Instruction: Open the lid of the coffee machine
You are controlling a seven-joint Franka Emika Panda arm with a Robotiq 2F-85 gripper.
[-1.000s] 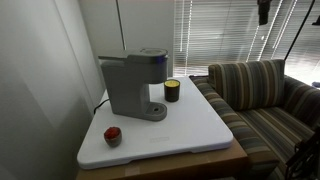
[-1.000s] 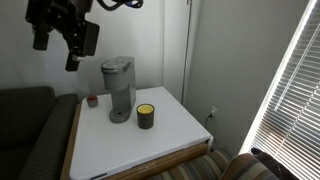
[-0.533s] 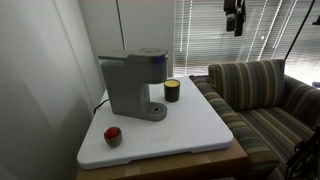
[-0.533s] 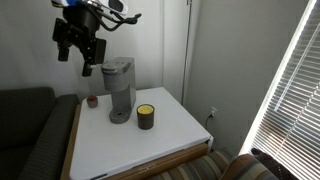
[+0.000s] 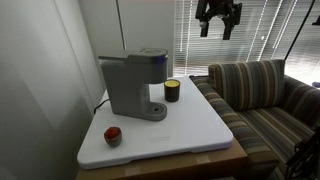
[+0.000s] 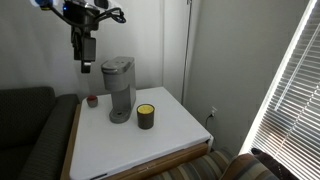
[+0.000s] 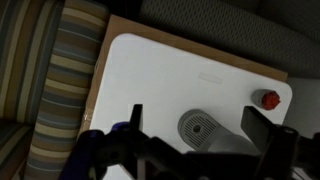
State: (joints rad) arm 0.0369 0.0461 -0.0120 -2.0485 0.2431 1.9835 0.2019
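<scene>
The lid's back edge (image 5: 129, 57) meets the machine's tall body. The lid will swing up and back and stay standing when I raise its front.
The grey coffee machine (image 5: 133, 85) stands at the back of the white table top and also shows in the other exterior view (image 6: 119, 88). Its flat lid (image 5: 150, 52) lies closed on top. My gripper (image 5: 217, 22) hangs open high in the air, well above and to the side of the machine; in an exterior view it is up beside the machine's top (image 6: 84, 60). In the wrist view the open jaws (image 7: 195, 122) look straight down on the machine's round drip base (image 7: 203, 128). Nothing is held.
A small dark yellow-banded cup (image 5: 172, 91) stands next to the machine. A red object (image 5: 112, 135) lies near the table's corner. The white table top (image 5: 190, 125) is edged by a striped sofa (image 5: 260, 95), with window blinds behind.
My gripper has moved across above the table toward the coffee machine, staying high. The machine, cup and red object have not moved.
</scene>
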